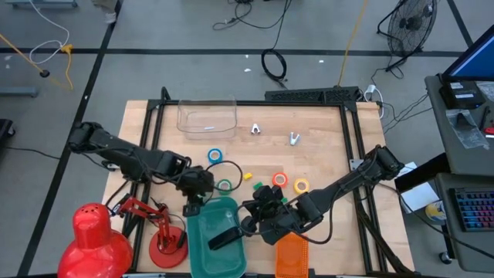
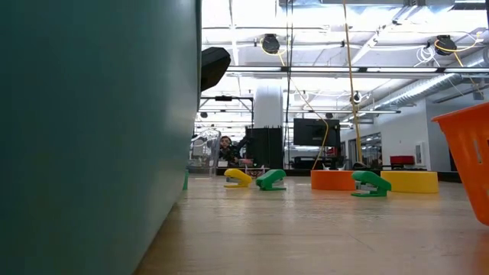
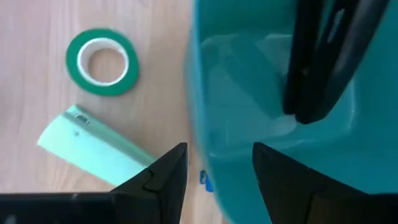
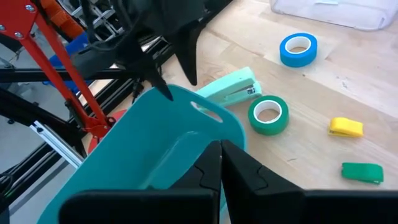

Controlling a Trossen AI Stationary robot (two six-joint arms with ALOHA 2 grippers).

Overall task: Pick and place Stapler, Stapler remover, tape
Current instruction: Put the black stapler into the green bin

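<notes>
The teal bin crowds the mint-green stapler and blue piece [image 3: 207, 181], so my left gripper should first grab the bin's rim [image 4: 189, 94] and slide the bin toward the orange basket.
A black stapler [image 1: 224, 238] slants inside the teal bin [image 1: 202, 259] at the table's near edge; it also shows in the left wrist view [image 3: 323, 62]. My left gripper [image 1: 193, 194] hovers open over the bin's far left corner, its fingers on either side of the rim [image 3: 214, 177]. A mint-green stapler [image 4: 230, 87] lies on the wood beside that corner. The tape rolls lie flat: blue [image 1: 215, 156], green [image 1: 225, 185], orange [image 1: 279, 179], yellow [image 1: 301, 185]. My right gripper is shut over the bin, coming from the table's right side. It reaches left and toward the near edge over the bin.
Small yellow [image 4: 346, 127] and green [image 4: 362, 172] claw-shaped pieces lie between the rolls. A clear tub [image 1: 207, 116] and two small metal pieces [image 1: 255, 129] sit at the far side. An orange basket [image 1: 292, 259] stands right of the bin, a red lamp [image 1: 100, 239] to its left.
</notes>
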